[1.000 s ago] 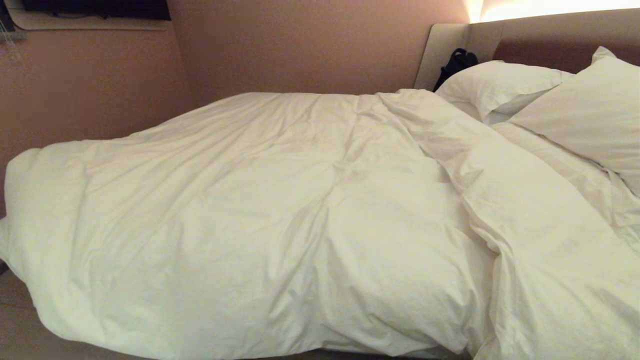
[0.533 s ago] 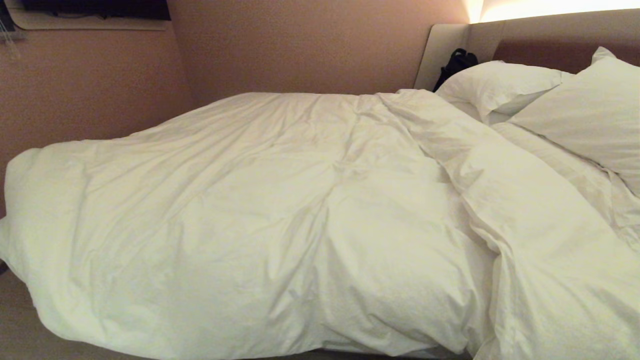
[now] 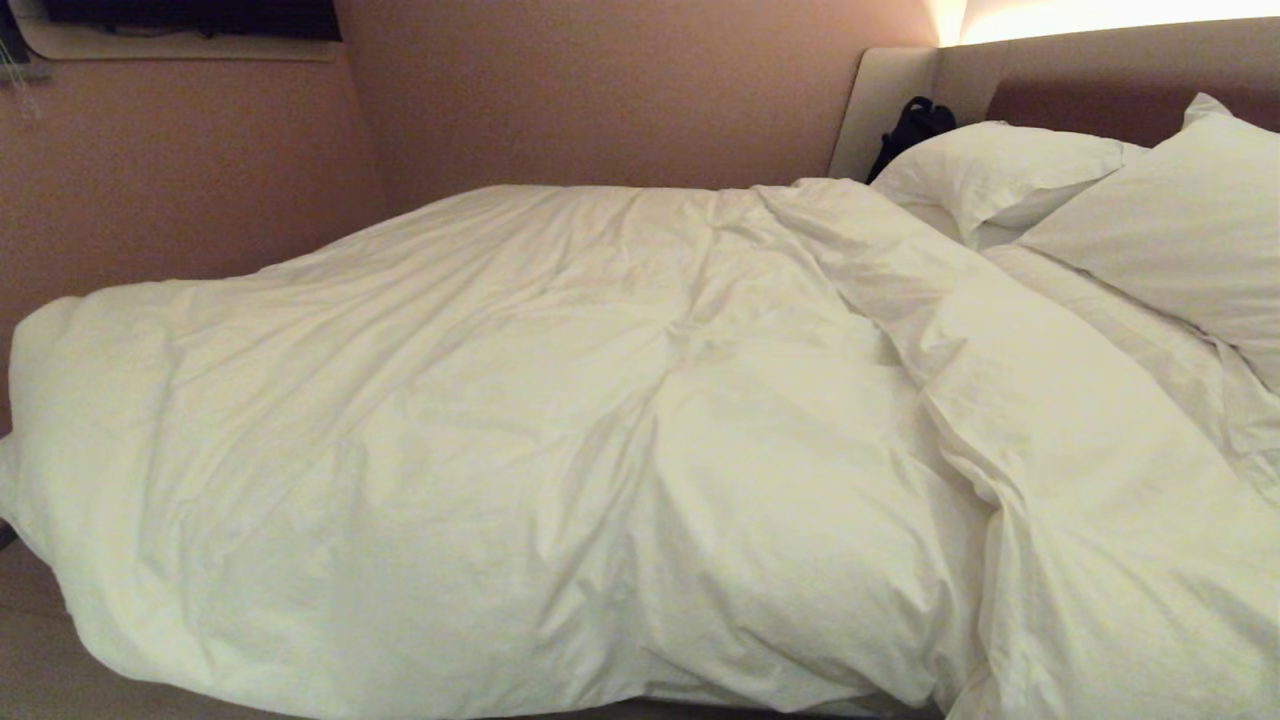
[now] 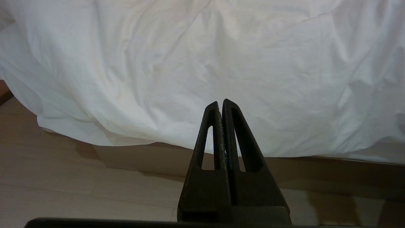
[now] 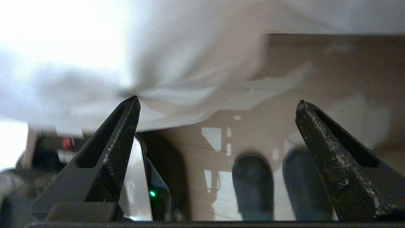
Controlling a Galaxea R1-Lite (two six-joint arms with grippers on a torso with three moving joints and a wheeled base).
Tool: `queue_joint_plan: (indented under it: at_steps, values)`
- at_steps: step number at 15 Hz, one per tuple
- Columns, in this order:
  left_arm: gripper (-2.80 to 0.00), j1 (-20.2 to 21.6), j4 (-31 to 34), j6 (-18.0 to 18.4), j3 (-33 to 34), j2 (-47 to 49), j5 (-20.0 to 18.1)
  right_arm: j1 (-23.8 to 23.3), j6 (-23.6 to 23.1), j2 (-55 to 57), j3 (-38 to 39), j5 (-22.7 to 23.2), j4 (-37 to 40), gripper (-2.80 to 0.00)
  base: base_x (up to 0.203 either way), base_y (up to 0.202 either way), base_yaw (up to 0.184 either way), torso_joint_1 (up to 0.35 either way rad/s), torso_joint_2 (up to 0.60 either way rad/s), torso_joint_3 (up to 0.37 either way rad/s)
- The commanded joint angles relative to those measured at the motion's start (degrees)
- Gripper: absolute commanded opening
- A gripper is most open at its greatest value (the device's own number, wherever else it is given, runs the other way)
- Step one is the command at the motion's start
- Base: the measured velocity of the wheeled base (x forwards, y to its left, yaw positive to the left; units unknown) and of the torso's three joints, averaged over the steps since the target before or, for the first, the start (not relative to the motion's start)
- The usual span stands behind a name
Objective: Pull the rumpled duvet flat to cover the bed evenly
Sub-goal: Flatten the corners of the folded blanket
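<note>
Next, my right gripper moves because the duvet's hanging edge [image 5: 182, 119] lies past its open fingers. It should bring its fingers around that edge [image 5: 212, 106] and close before it pulls the duvet flat.
The white duvet [image 3: 560, 430] lies wrinkled across the bed, whose padded headboard [image 3: 1100, 70] is at the back right. A thick fold [image 3: 960, 330] runs from the far side toward the near right corner. Neither gripper shows in the head view. My left gripper [image 4: 220, 103] is shut and empty, pointing at the duvet [image 4: 202, 57] where it hangs over the bed's side above the base [image 4: 142, 158]. My right gripper [image 5: 218, 101] is open with nothing between its fingers, low by the duvet's hanging edge [image 5: 177, 63] and above the floor.
Two white pillows [image 3: 990, 170] [image 3: 1170, 230] lean at the headboard, with a black bag [image 3: 915, 125] behind them. A wall [image 3: 200, 170] runs along the bed's far side. Two dark blue shoes [image 5: 253, 183] stand on the glossy floor [image 4: 79, 190] near a dark device with a green light [image 5: 152, 193].
</note>
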Motion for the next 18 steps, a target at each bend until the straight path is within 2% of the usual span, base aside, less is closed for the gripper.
queue_joint_plan:
  at_steps: [1,7,11,14,18]
  values:
    - [-2.80,0.0,0.0,0.0,0.0,0.0,0.0,0.0,-29.1,2.4,1.5,1.1,0.1,0.00,0.000,0.000,0.000,0.000,0.00,0.000]
    - [-2.80,0.0,0.0,0.0,0.0,0.0,0.0,0.9,-29.9,2.9,1.6,1.0,-0.2,0.00,0.000,0.000,0.000,0.000,0.00,0.000]
    - [-2.80,0.0,0.0,0.0,0.0,0.0,0.0,0.9,-29.4,7.6,-4.1,1.1,-0.8,0.00,0.000,0.000,0.000,0.000,0.00,0.000]
    - [-2.80,0.0,0.0,0.0,0.0,0.0,0.0,1.5,-29.3,9.6,-5.3,1.3,-0.8,0.00,0.000,0.000,0.000,0.000,0.00,0.000]
    - [-2.80,0.0,0.0,0.0,0.0,0.0,0.0,3.4,-29.1,10.0,-5.3,4.0,-0.8,0.00,0.000,0.000,0.000,0.000,0.00,0.000]
